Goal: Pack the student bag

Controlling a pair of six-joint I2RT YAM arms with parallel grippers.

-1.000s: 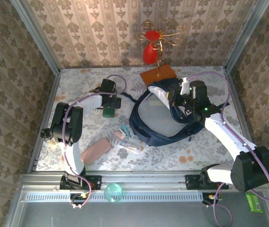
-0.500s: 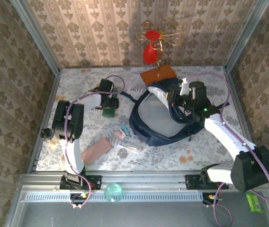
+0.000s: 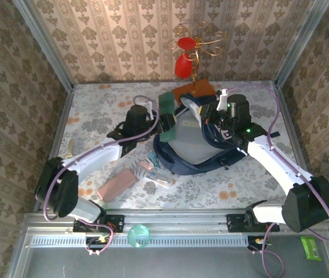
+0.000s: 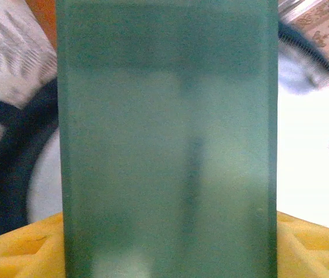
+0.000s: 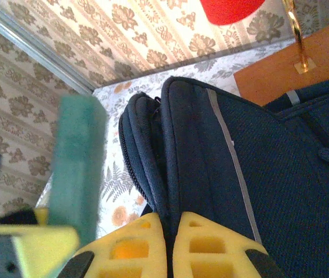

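The bag's rim (image 3: 190, 102) stands up off its grey lining, so my left gripper should keep moving the green box inside and let it go on the lining (image 3: 196, 136).
The student bag (image 3: 190, 152), a big navy backpack, lies at mid-table with its grey lining showing through the open top. My right gripper (image 3: 212, 120) is shut on the bag's upper rim and holds it up; in the right wrist view the yellow fingers (image 5: 211, 246) pinch the navy fabric (image 5: 257, 145). My left gripper (image 3: 165, 123) is shut on a green box (image 3: 167, 107), held upright over the bag's left edge. That green box (image 4: 167, 139) stands between the yellow pads (image 4: 19, 249) in the left wrist view. It also appears as a green box (image 5: 77, 168) left of the bag in the right wrist view.
A pink-brown case (image 3: 117, 185) and small stationery items (image 3: 153, 172) lie on the floral table left of the bag. An orange board (image 3: 194, 90) with a red and gold ornament (image 3: 183, 63) stands behind the bag. A teal cup (image 3: 138, 236) sits off the table's front rail.
My left arm lifted the green box off the table at the left and carried it right to the bag's opening. The right gripper kept its grip on the bag's rim.
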